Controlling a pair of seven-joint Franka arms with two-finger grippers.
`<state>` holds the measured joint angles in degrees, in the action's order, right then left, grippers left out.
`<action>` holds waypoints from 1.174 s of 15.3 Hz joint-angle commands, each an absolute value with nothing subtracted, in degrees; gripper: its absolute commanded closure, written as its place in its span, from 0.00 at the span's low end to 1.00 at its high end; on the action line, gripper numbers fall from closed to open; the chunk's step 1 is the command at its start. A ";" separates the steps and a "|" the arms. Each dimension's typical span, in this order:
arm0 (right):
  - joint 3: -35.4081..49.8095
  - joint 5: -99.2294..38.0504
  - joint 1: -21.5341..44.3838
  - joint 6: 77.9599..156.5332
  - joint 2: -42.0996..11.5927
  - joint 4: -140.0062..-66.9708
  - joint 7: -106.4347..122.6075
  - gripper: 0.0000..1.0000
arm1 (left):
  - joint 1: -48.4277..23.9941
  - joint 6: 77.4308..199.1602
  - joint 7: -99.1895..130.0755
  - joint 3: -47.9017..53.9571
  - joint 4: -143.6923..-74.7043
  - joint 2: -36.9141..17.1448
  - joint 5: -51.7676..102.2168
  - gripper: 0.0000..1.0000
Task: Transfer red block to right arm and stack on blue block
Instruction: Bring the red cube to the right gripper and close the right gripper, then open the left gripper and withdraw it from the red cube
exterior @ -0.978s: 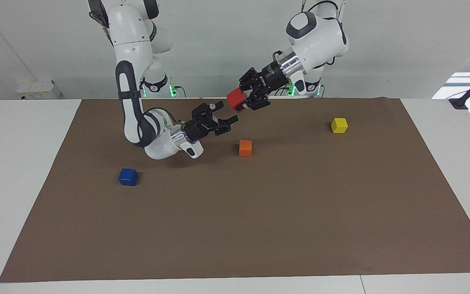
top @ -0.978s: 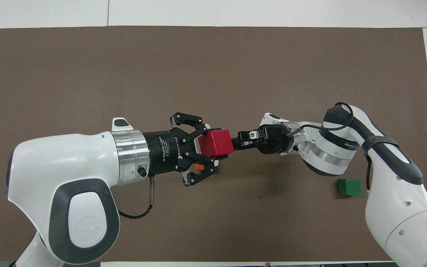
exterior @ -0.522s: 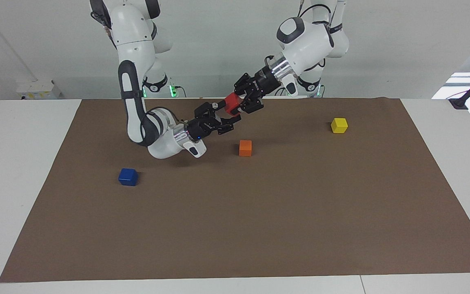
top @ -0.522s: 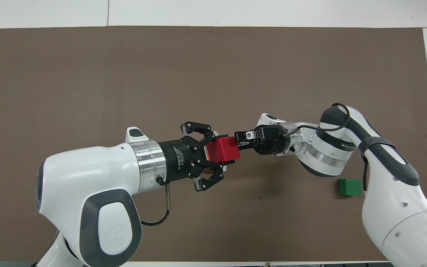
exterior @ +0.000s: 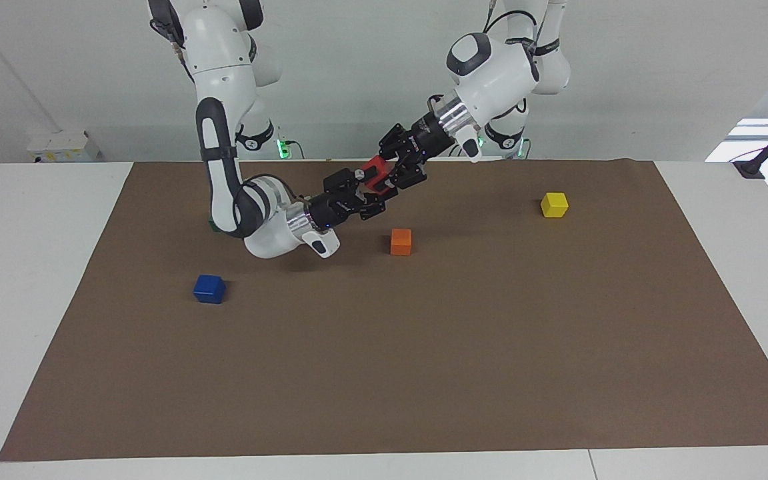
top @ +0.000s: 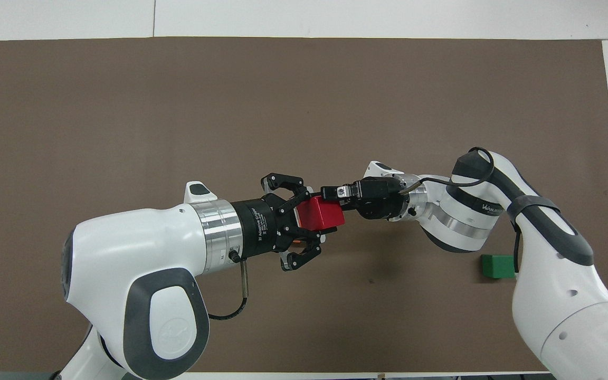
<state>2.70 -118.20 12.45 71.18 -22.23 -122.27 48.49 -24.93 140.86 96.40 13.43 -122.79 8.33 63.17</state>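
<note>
The red block [top: 321,214] has both grippers on it, so my left gripper should open and move clear before my right gripper takes it to the blue block [exterior: 209,289].
The red block [exterior: 375,172] [top: 321,216] hangs in the air over the brown mat, nearly above the orange cube but a little farther from the robots. My left gripper [exterior: 387,175] [top: 309,219] is shut on it. My right gripper [exterior: 365,190] [top: 335,195] meets the same block from the right arm's end and reaches over and under it; its grip does not show. The blue block [exterior: 209,289] sits alone on the mat toward the right arm's end, farther from the robots than both grippers. In the overhead view it is hidden.
An orange cube [exterior: 401,241] lies on the mat just under and a little nearer the robots than the two grippers' fingertips. A yellow cube [exterior: 554,204] sits toward the left arm's end. A green cube [top: 498,266] lies beside the right arm's elbow.
The left gripper has carried the red block down and toward the right arm. The right gripper has moved level to meet it and now reaches around the block.
</note>
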 commanded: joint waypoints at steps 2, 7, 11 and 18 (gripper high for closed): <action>2.81 -119.71 12.83 73.74 -20.83 -122.61 48.08 1.00 | -25.75 141.94 95.27 12.83 -122.87 8.44 64.69 1.00; 2.81 -119.71 12.74 73.74 -20.83 -122.52 48.25 1.00 | -25.14 141.15 95.45 12.83 -122.87 8.52 64.95 1.00; 2.81 -119.71 12.74 74.18 -20.39 -122.52 48.08 1.00 | -21.80 138.35 95.54 12.57 -121.99 8.35 66.80 0.00; 2.81 -119.62 12.74 77.07 -18.90 -122.34 46.15 1.00 | -12.68 128.43 89.41 12.39 -122.25 8.96 66.71 0.00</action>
<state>2.74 -118.98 12.62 74.89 -21.45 -121.37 48.14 -17.75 133.10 93.79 12.61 -122.43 8.48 65.53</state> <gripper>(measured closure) 0.436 0.000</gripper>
